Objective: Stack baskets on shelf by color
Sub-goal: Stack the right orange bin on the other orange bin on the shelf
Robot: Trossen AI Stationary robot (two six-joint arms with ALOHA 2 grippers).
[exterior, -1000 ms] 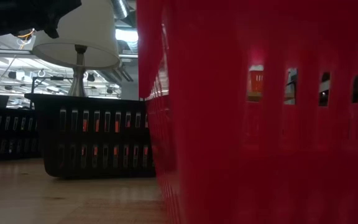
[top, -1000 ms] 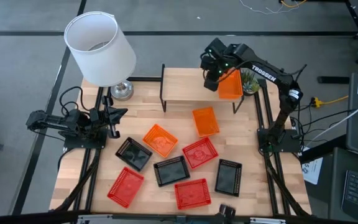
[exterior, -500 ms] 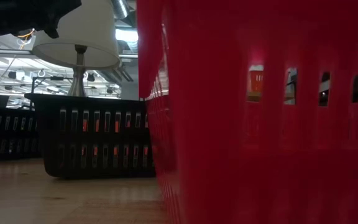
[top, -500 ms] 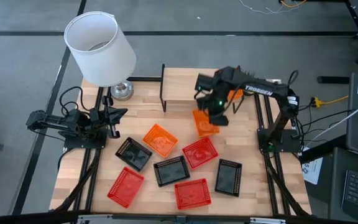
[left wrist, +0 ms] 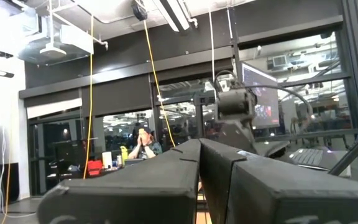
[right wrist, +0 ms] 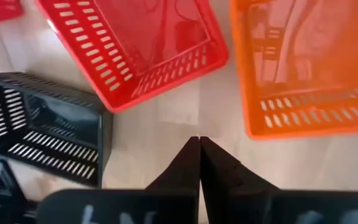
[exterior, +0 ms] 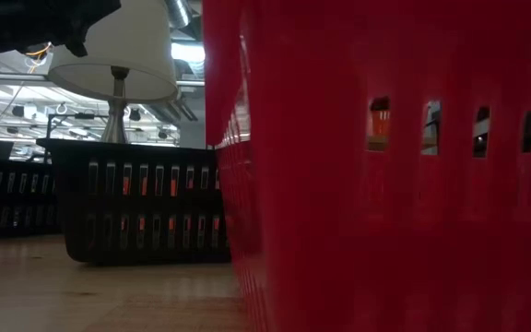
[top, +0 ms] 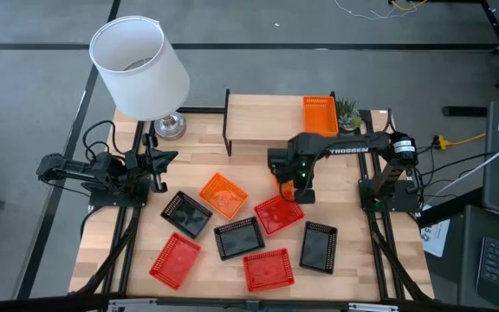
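I should open my right gripper, because it is closed over wood [right wrist: 213, 115] next to the orange basket. I should then put one finger on each side of the orange basket's side [right wrist: 243, 93] before I lift.
One orange basket [top: 319, 114] rests flat on the right end of the shelf [top: 262, 117]. Two more orange baskets [top: 223, 194] [top: 277, 181] lie on the table, the second mostly hidden under my right arm. Three red baskets [top: 278, 212] [top: 176, 259] [top: 268, 269] and three black ones [top: 186, 213] [top: 239, 237] [top: 319, 246] are scattered nearer the near edge. My right gripper [top: 293, 180] [right wrist: 199, 142] hangs shut over bare wood between a red basket [right wrist: 135, 43], an orange one [right wrist: 303, 68] and a black one [right wrist: 48, 124]. My left gripper [top: 158, 160] [left wrist: 199, 146] waits shut at the table's left edge.
A lamp with a white shade [top: 141, 65] stands at the far left corner. A small plant [top: 346, 111] sits at the shelf's right end, beside the orange basket. In the low view a red basket wall [exterior: 385, 166] fills the right half, with a black basket [exterior: 136, 198] behind.
My right gripper has let go of the orange basket, which now rests on the shelf's right end. The arm has swung down off the shelf toward the near edge and a little left, and now stands over the baskets in the middle of the table.
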